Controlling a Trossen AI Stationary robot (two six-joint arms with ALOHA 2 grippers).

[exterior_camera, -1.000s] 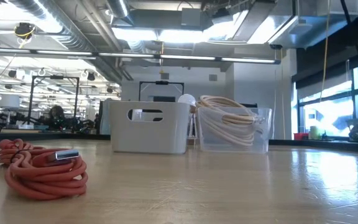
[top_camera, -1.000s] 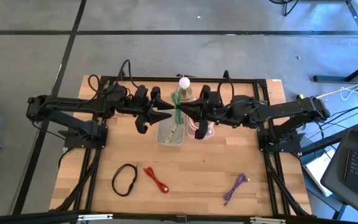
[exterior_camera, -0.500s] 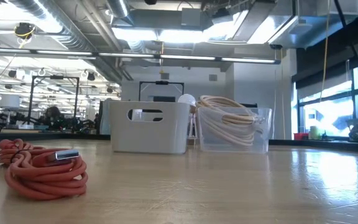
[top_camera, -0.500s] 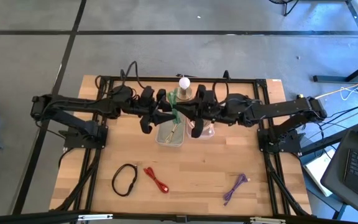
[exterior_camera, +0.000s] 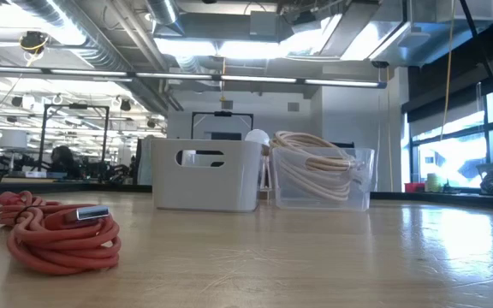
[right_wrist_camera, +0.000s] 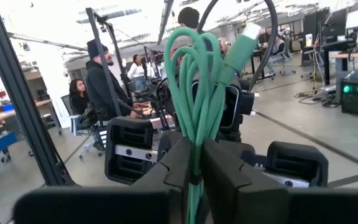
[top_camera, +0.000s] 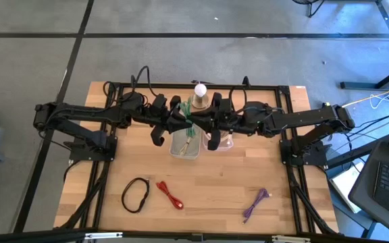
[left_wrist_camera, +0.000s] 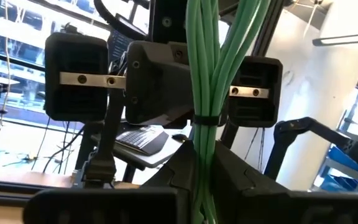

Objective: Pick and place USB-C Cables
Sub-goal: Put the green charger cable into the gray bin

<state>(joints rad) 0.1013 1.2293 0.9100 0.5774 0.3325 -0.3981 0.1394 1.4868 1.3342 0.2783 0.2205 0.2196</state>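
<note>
Both my grippers are pinching the green bundle [top_camera: 187,112]. Next, my right gripper opens and moves away before my left gripper lowers the bundle into the white bin [top_camera: 183,147].
A green USB-C cable bundle [top_camera: 191,113] stands upright in the air above the white bin [top_camera: 185,146], between my two grippers. My left gripper [top_camera: 184,122] reaches it from the table's left and my right gripper [top_camera: 199,122] from the right, tip to tip, each shut on it. The bundle [left_wrist_camera: 207,68] has a black tie. Its loops and connector [right_wrist_camera: 194,74] rise above the fingers. A black loop [top_camera: 135,195], a red bundle [top_camera: 169,194] and a purple bundle [top_camera: 255,204] lie on the near part of the table. My left gripper [left_wrist_camera: 201,163] pinches the green bundle between its two fingers just below the black tie [left_wrist_camera: 204,140]. It comes level from the table's left. The bundle stands upright, clear of the bin. My right gripper [right_wrist_camera: 196,154] pinches the bundle's upper part [right_wrist_camera: 194,134] between its two fingers, level from the table's right. The loops stand upright above the fingers.
Beside the white bin [exterior_camera: 205,174] stands a clear bin [exterior_camera: 321,176] with cream-white coils. A white ball [top_camera: 200,89] on a metal base stands behind the bins. The red bundle [exterior_camera: 58,235] lies close to the low camera. People stand in the room beyond the table.
My left gripper has edged toward the green bundle that my right gripper holds up and has taken hold of it. The bundle stays upright over the bins.
</note>
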